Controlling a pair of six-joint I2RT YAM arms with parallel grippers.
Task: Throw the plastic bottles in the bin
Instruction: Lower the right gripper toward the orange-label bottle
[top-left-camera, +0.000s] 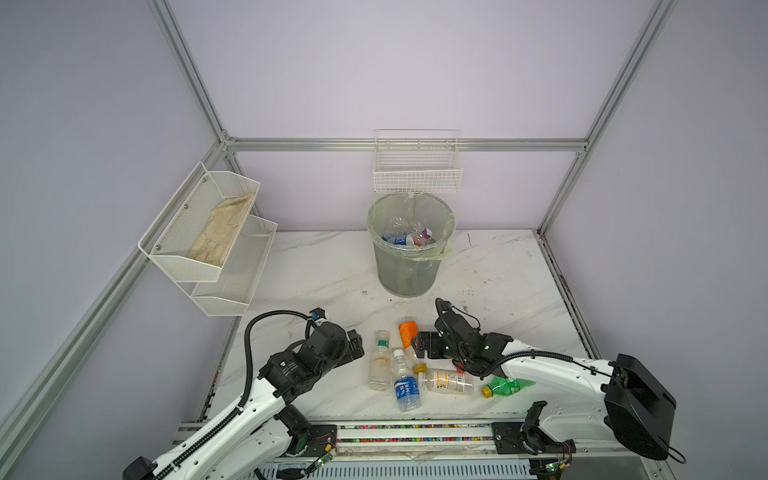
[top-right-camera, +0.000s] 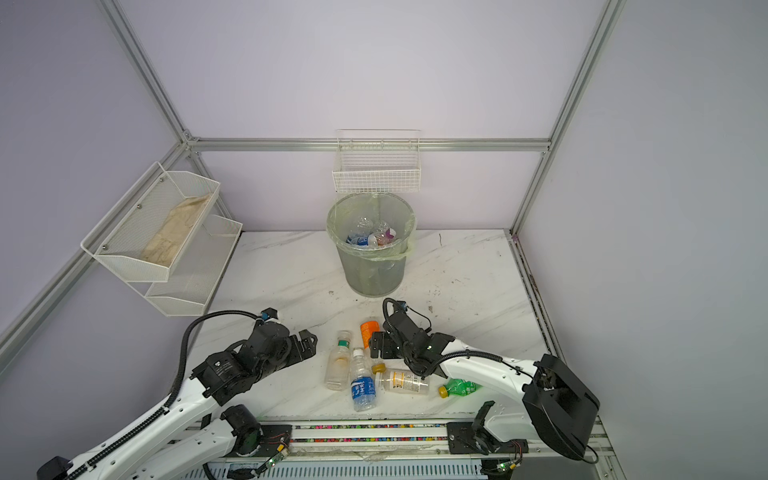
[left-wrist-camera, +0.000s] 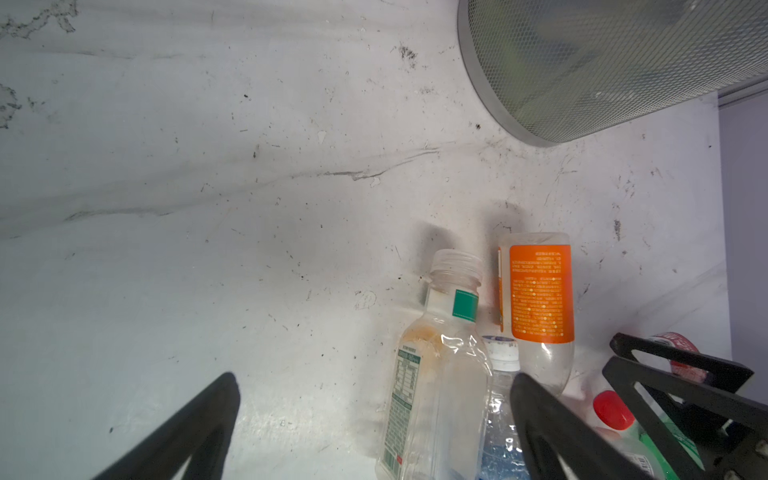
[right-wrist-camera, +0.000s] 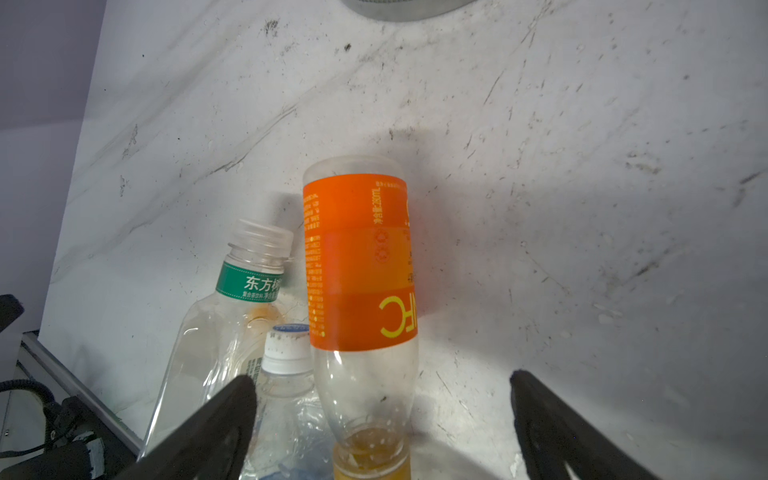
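Note:
The orange bottle is close beside the green-banded bottle (top-left-camera: 380, 360), so my left gripper should wait while my right gripper grabs the orange bottle by its label (top-left-camera: 408, 331).
The bin (top-left-camera: 409, 266) stands at the table's back middle with several plastic bottles (top-left-camera: 409, 237) inside. Near the front lie a clear green-banded bottle (top-left-camera: 379, 361), a blue-labelled one (top-left-camera: 406, 386), an orange-labelled one (top-left-camera: 407, 330), a yellow-capped one (top-left-camera: 446, 380) and a green one (top-left-camera: 505, 386). My left gripper (top-left-camera: 358, 344) is open just left of the green-banded bottle (left-wrist-camera: 440, 374), which lies inside its right finger. My right gripper (top-left-camera: 419, 345) is open, its fingers either side of the orange bottle's neck (right-wrist-camera: 365, 399) without touching.
A white wire basket (top-left-camera: 417, 168) hangs on the back wall above the bin. White mesh shelf trays (top-left-camera: 216, 249) holding a beige cloth jut from the left wall. A red-capped bottle (left-wrist-camera: 613, 409) lies under the right arm. Aluminium posts frame the cell.

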